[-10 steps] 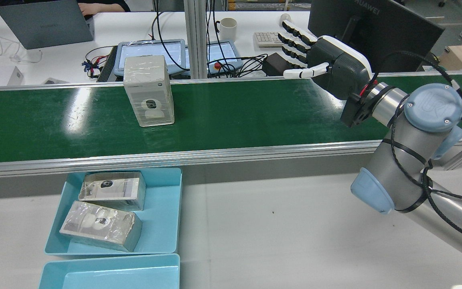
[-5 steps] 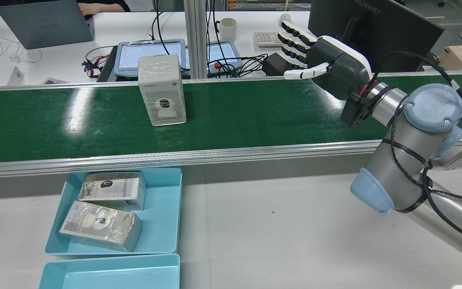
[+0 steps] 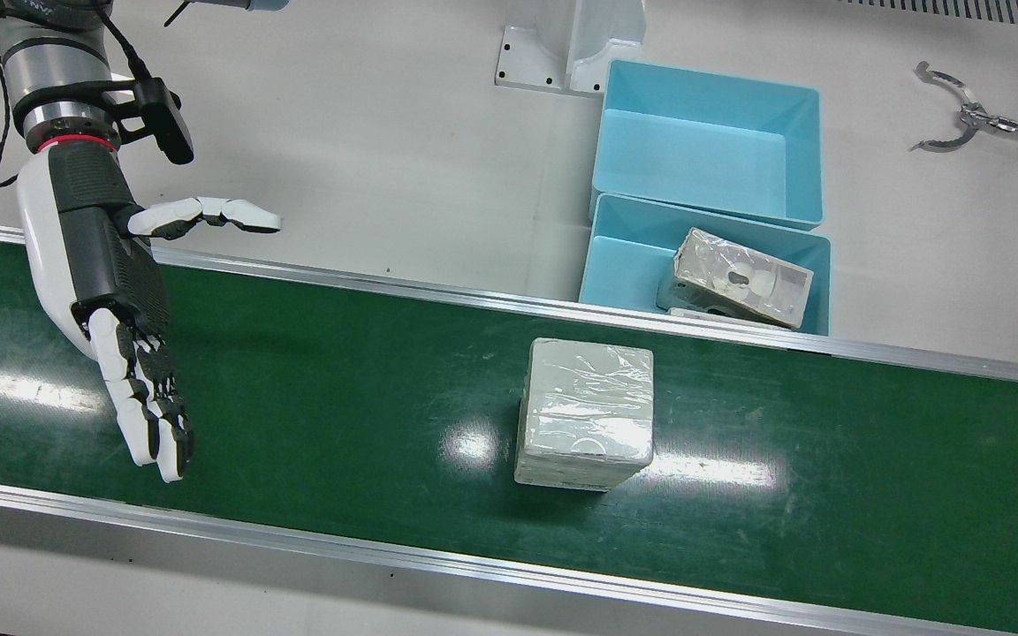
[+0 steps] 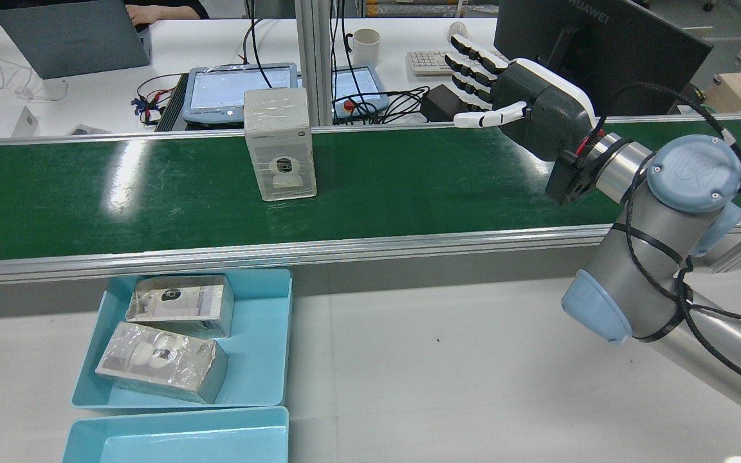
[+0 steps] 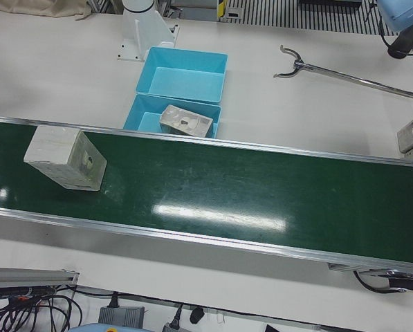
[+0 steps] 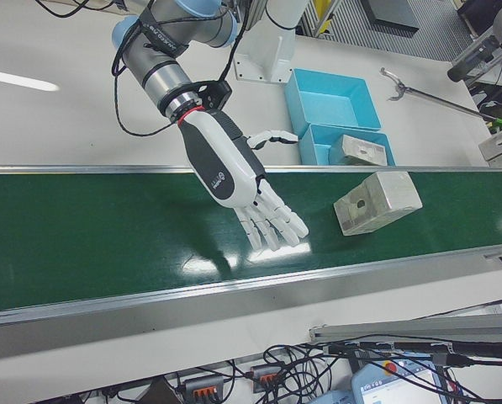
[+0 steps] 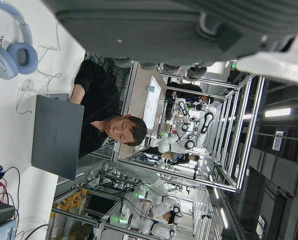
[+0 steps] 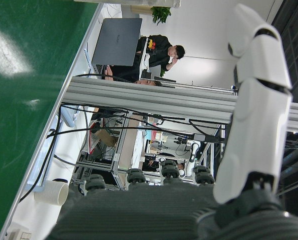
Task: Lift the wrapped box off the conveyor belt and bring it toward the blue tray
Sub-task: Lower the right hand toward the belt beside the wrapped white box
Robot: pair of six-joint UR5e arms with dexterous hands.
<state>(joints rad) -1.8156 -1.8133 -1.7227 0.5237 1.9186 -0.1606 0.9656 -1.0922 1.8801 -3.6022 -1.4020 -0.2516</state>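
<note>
The box in the blue tray has a dark oval (image 3: pixel 738 277) showing, and the wrapped box (image 3: pixel 586 413) on the belt already shows one on its side before the robot lifts it.
The wrapped box (image 4: pixel 279 145) stands upright on the green conveyor belt (image 4: pixel 409 180), just beyond the blue tray (image 4: pixel 261 360); it also shows as the box (image 3: pixel 584 415) from the front. My right hand (image 4: pixel 525 106) hovers open over the belt to the box's right in the rear view, well apart from it, fingers stretched toward the far rail. From the front, the right hand (image 3: pixel 107 283) is far left of the box. My left hand (image 7: pixel 188 30) shows only as a palm edge in its own view, with nothing in it.
The blue tray holds two wrapped boxes (image 4: pixel 171 334). A second, empty blue tray (image 4: pixel 177 431) sits beside it. A metal grabber tool (image 3: pixel 960 115) lies on the white table. Behind the belt is a desk with a laptop (image 4: pixel 74 38), tablets, a mug and a monitor.
The wrapped box has travelled rightward along the belt in the rear view, closer to my right hand. The right hand has barely moved.
</note>
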